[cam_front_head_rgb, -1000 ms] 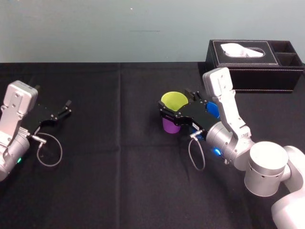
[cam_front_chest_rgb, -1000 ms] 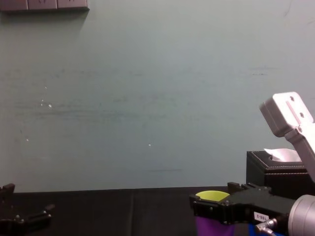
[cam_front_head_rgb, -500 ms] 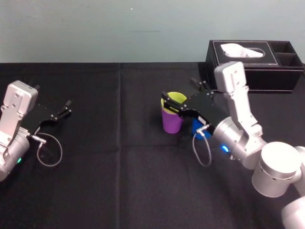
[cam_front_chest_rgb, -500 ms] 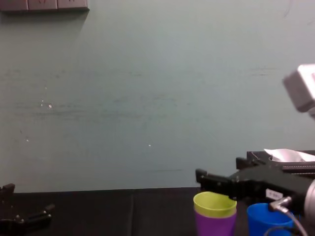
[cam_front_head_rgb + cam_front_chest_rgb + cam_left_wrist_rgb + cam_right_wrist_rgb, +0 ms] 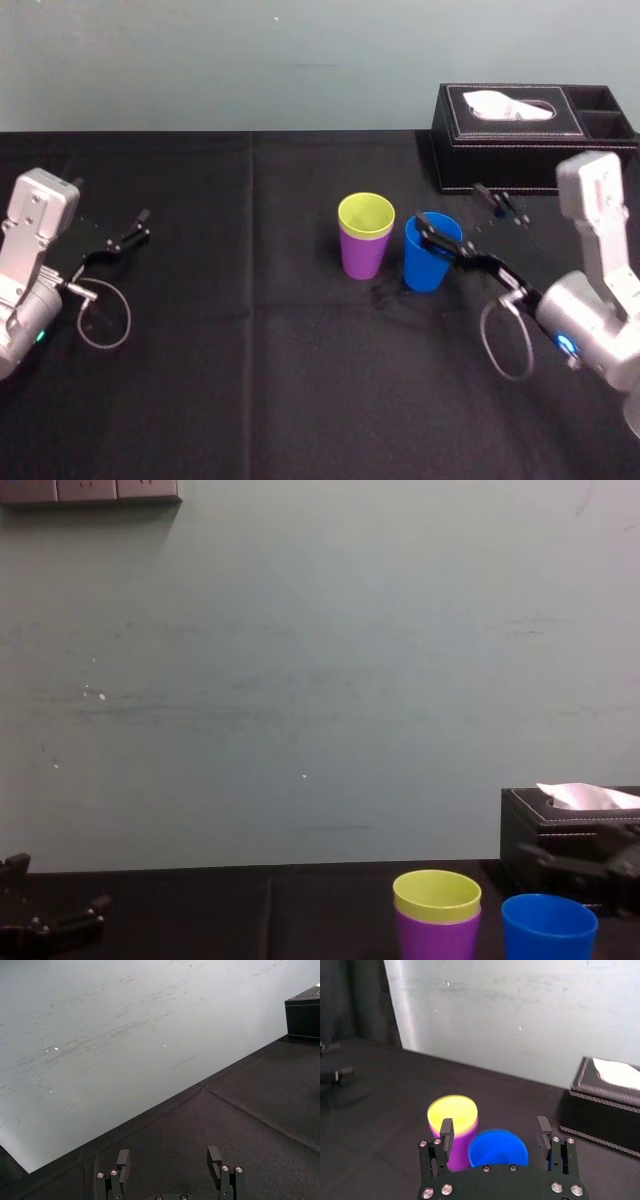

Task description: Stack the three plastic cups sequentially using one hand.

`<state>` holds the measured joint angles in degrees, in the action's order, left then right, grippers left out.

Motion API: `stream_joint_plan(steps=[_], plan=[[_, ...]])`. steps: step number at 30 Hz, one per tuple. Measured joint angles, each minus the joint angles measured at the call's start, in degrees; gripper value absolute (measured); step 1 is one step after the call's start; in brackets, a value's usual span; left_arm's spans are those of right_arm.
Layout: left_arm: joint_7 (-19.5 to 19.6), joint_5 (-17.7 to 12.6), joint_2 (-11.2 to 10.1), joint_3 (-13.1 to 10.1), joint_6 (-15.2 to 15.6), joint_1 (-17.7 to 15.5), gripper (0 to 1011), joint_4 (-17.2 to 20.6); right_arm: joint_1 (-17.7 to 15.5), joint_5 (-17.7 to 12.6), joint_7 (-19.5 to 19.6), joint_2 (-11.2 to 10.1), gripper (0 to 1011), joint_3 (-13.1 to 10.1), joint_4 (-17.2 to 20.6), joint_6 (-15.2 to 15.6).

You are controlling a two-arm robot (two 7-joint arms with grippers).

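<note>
My gripper will lower the blue cup (image 5: 550,928) inside, and the blue cup will nest nearly to its rim, because just a yellow-green band (image 5: 438,914) shows above the purple cup.
The yellow-green cup (image 5: 365,212) sits nested inside the purple cup (image 5: 361,257) at the middle of the black table. The blue cup (image 5: 430,258) stands upright just to their right, apart from them. My right gripper (image 5: 449,210) hovers open over the blue cup's right side. In the right wrist view the blue cup (image 5: 497,1148) lies between and beyond the open fingers (image 5: 446,1129), which touch nothing, and the yellow-green cup (image 5: 452,1111) is beside it. From the chest, the purple cup (image 5: 437,940) and blue cup (image 5: 548,928) stand side by side.
A black tissue box (image 5: 530,140) stands at the back right, behind my right arm. My left gripper (image 5: 143,225) rests open and idle at the far left; its fingers (image 5: 123,1160) show over bare black cloth (image 5: 240,1110).
My right gripper let go of the yellow-green cup, now seated in the purple one, and drew back to the right, ending over the blue cup. The left arm stayed still.
</note>
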<state>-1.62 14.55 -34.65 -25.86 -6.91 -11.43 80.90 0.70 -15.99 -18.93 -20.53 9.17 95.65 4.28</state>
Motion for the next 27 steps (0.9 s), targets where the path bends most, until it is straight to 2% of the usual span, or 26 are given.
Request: stream_joint_plan(steps=[5, 6, 8, 14, 20, 24, 27], plan=[[0.00, 0.00, 0.00, 0.00, 0.00, 0.00, 1011, 0.00, -3.55, -1.23, -1.52, -3.53, 1004, -1.76, 0.03, -2.00], [0.00, 0.00, 0.00, 0.00, 0.00, 0.00, 1012, 0.00, -3.55, -1.23, -1.52, -3.53, 1004, -1.76, 0.03, -2.00], [0.00, 0.00, 0.00, 0.00, 0.00, 0.00, 1011, 0.00, -5.11, -1.46, -2.66, -5.29, 1004, -2.14, -0.24, -3.80], [0.00, 0.00, 0.00, 0.00, 0.00, 0.00, 1012, 0.00, -6.82, -1.44, -4.49, -7.48, 1004, -1.59, -1.21, -6.55], [0.00, 0.00, 0.00, 0.00, 0.00, 0.00, 1011, 0.00, -6.81, -0.41, -4.98, -7.93, 1004, 0.02, -2.59, -8.24], [0.00, 0.00, 0.00, 0.00, 0.00, 0.00, 1011, 0.00, -5.95, 0.31, -4.84, -7.25, 1004, 1.12, -3.88, -8.76], [0.00, 0.00, 0.00, 0.00, 0.00, 0.00, 1011, 0.00, -4.57, 0.80, -3.76, -5.87, 1004, 1.98, -5.30, -8.69]])
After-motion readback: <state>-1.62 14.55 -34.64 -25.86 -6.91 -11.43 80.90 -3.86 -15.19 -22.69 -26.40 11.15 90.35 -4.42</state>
